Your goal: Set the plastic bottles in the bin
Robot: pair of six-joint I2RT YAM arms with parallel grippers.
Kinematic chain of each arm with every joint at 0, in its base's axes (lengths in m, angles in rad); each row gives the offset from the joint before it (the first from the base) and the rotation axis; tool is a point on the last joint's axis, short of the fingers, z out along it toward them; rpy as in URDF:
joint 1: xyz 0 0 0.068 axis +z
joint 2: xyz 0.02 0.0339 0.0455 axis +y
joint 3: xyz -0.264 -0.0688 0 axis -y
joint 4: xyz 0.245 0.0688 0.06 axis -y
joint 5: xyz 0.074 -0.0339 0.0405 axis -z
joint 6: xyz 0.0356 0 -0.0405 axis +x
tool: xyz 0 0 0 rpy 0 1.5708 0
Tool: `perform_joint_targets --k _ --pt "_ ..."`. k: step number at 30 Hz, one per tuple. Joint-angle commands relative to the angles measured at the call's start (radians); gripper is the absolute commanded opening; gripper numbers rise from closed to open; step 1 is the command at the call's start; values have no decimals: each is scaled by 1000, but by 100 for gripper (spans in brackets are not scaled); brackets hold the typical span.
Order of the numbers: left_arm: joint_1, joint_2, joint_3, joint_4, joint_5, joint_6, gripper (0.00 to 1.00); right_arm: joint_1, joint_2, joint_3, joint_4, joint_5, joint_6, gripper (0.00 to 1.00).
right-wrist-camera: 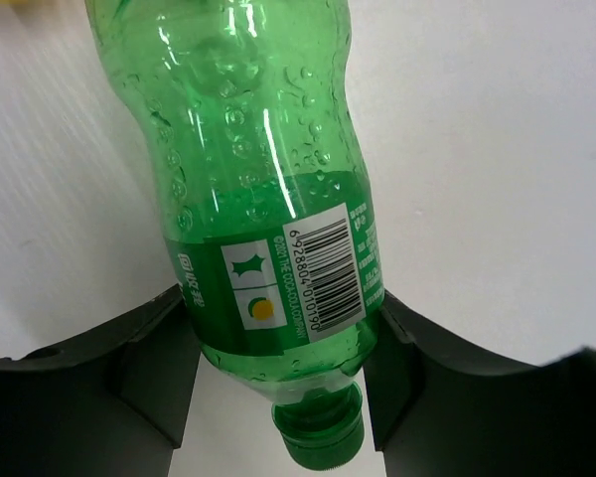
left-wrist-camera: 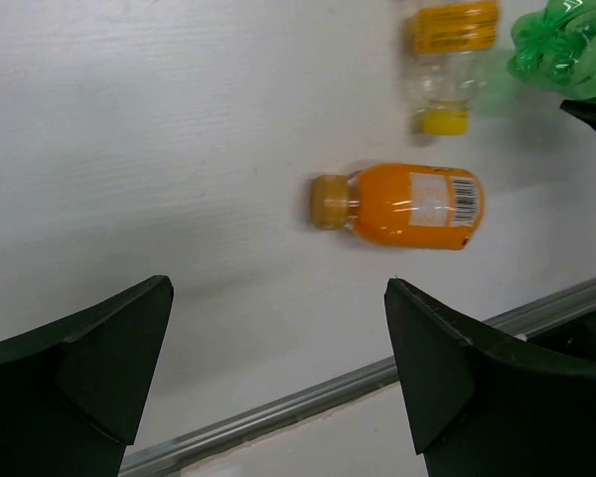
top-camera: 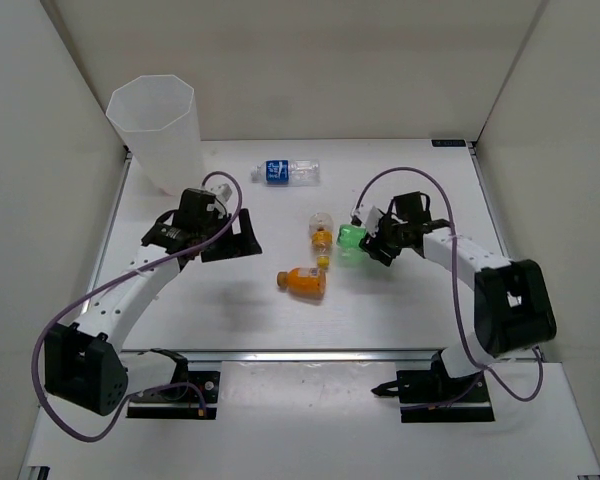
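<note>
The bin (top-camera: pixel 158 132) is beyond my right gripper's reach. I should therefore raise the green bottle and pass its base end (top-camera: pixel 347 238) to my left gripper.
My right gripper (top-camera: pixel 372 245) (right-wrist-camera: pixel 283 298) is shut on the green bottle (top-camera: pixel 351 238) (right-wrist-camera: pixel 258 149); the fingers press its label end just above the cap. An orange-filled bottle (top-camera: pixel 302 281) (left-wrist-camera: pixel 407 206) lies on its side mid-table. Beside the green one lies a clear bottle with a yellow cap (top-camera: pixel 321 232) (left-wrist-camera: pixel 447 70). A clear bottle with a blue label (top-camera: pixel 291 172) lies farther back. The bin (top-camera: pixel 175 150), tall and translucent white, stands at the back left. My left gripper (top-camera: pixel 205 243) (left-wrist-camera: pixel 278 288) hangs open and empty, left of the orange bottle and in front of the bin.
White walls close the table on the left, back and right. A metal rail (top-camera: pixel 320 353) (left-wrist-camera: pixel 308 397) runs along the near edge of the table. Purple cables loop over both arms.
</note>
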Motion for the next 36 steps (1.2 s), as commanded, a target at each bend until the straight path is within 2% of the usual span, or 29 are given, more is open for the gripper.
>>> perform_joint_targets --k 1,3,5,7,9,10,11,12,17,19,22,26,30,36 --pt "-57 -5 83 92 45 -30 99 -9 -163 -16 66 -5 69 26" --pt "-95 -2 95 174 60 -85 99 12 -229 -12 74 52 90 26" --pt "-135 9 110 254 56 -160 99 36 -246 77 22 39 162 27" --pt "-176 18 115 392 -33 -231 99 39 -249 135 -9 -102 313 28" --pt "-193 27 85 504 -90 -317 99 46 -261 122 80 -160 456 30" --pt "-212 32 74 586 -96 -337 99 43 -261 114 124 -242 512 33" --pt "-219 33 69 604 -107 -363 99 57 -261 103 173 -265 549 34" --pt "-218 40 66 648 -111 -343 99 66 -261 108 186 -295 578 34" --pt "-239 101 127 702 -102 -332 99 167 -253 132 221 -274 612 35" --pt "-274 107 106 730 -177 -322 99 181 -235 177 195 -280 638 35" --pt "-279 104 43 823 -181 -340 99 209 -197 226 148 -257 638 35" --pt "-285 135 73 782 -196 -306 98 221 -181 247 143 -248 656 36" --pt "-282 144 57 829 -197 -331 99 255 -174 246 177 -266 669 37" --pt "-292 173 58 857 -193 -326 75 319 -114 289 142 -220 647 37"
